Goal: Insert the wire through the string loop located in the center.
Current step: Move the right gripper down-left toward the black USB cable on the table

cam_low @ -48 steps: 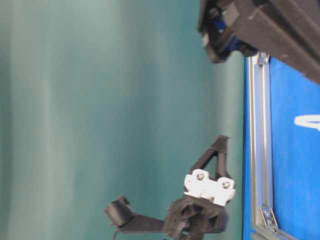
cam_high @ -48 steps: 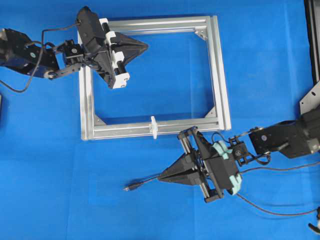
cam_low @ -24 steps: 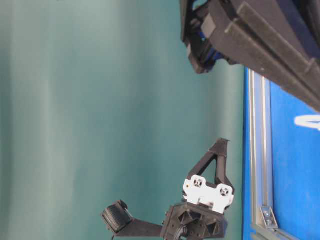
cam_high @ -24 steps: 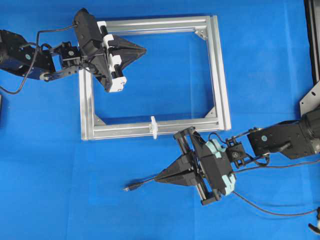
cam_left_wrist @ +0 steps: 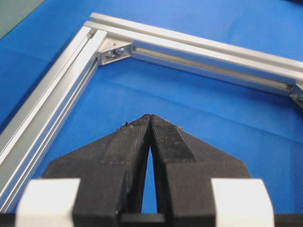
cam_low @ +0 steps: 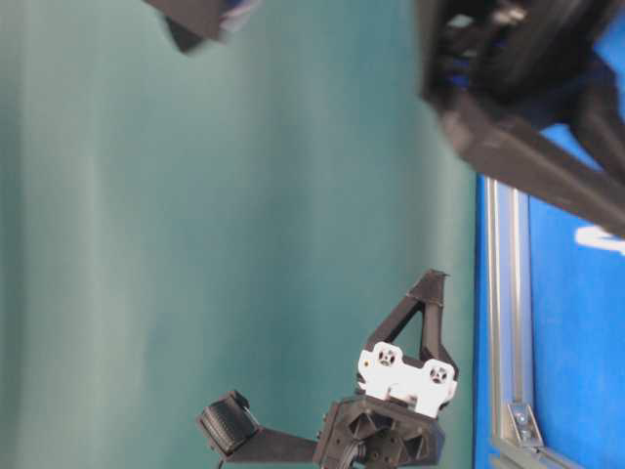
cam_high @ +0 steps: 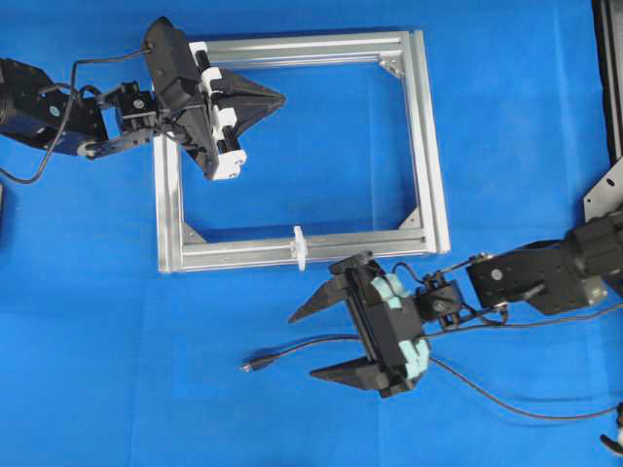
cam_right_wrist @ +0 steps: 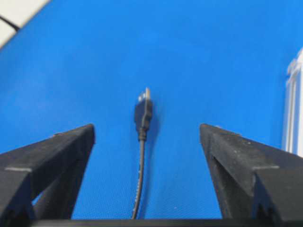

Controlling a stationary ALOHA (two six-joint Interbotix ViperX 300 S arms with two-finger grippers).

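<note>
My gripper will keep the plug tip held out in front when it lifts the wire, because the wire keeps a smooth arc behind its plug.
The wire is a thin black cable lying on the blue mat, its plug tip pointing left; it also shows in the right wrist view. My right gripper is open, its fingers on either side of the wire, in the right wrist view too. The string loop is a small white clip on the near bar of the silver frame, above the right gripper. My left gripper is shut and empty over the frame's far left corner, as the left wrist view shows.
The frame's bars and a grey corner bracket lie ahead of the left gripper. A black stand edge runs along the far right. Thin black arm cables trail at the lower right. The table-level view shows the left gripper from the side.
My right gripper has opened wide and shifted slightly left, and the wire now lies between its fingers. The left arm has barely moved.
</note>
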